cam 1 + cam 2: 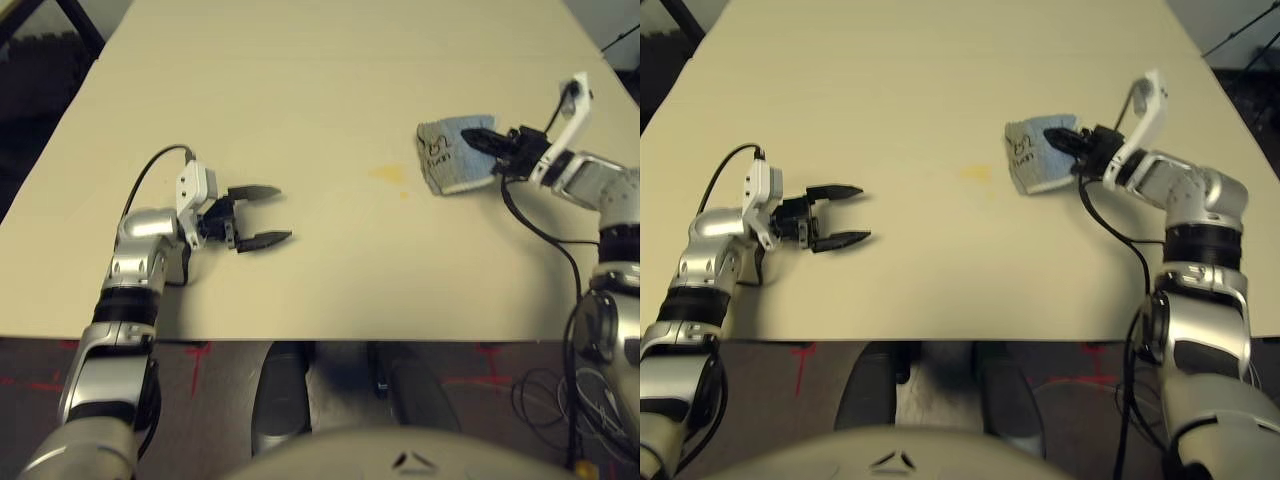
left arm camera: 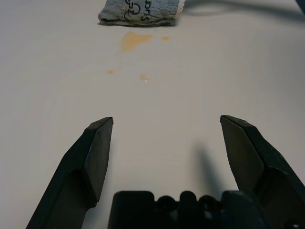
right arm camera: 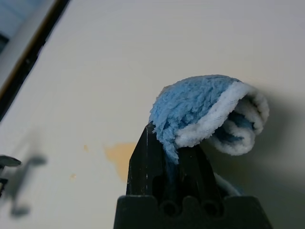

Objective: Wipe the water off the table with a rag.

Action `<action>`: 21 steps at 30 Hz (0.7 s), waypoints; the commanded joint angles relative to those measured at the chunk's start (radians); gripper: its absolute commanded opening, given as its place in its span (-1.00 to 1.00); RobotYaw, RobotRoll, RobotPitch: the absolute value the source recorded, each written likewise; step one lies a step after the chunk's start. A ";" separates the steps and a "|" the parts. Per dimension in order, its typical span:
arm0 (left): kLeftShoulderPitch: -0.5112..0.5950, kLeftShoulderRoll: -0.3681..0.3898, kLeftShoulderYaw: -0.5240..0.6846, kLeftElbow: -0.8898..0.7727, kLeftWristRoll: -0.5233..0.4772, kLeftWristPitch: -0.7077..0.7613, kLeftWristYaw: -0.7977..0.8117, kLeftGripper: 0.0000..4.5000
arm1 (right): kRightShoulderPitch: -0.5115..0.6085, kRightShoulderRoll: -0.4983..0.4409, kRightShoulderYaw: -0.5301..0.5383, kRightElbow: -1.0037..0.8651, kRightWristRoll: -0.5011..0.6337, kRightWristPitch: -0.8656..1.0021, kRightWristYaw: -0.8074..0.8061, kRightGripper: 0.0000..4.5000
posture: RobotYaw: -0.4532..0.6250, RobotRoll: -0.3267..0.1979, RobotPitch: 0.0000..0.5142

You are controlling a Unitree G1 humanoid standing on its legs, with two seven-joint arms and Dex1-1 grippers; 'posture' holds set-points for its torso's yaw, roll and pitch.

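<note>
The water smear [image 1: 387, 173] is uncovered next to the rag, toward my left gripper. Next, my right gripper wipes the rag back over the smear and drops [image 1: 404, 195].
The light blue rag [image 1: 453, 152] with black squiggles lies bunched at the right of the cream table [image 1: 320, 60]. My right gripper [image 1: 481, 140] is shut on the rag's right side; the right wrist view shows blue terry cloth [image 3: 205, 112] curling over the closed fingers [image 3: 164, 167]. A yellowish water smear [image 1: 390, 174] lies just left of the rag, with a few tiny drops [image 2: 143, 77] beside it. My left gripper [image 1: 278, 213] rests open over the table's left part, holding nothing, pointing toward the smear.
The table's front edge [image 1: 300, 338] runs below both grippers. A black cable [image 1: 545, 235] trails from the right wrist across the table's right front corner. Dark floor and cables lie beyond the edges.
</note>
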 commanded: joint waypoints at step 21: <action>0.045 0.017 0.018 0.000 0.022 -0.018 0.036 1.00 | -0.101 0.433 0.231 0.168 -0.168 -0.020 0.118 -1.00 | 0.17 0.25 -0.15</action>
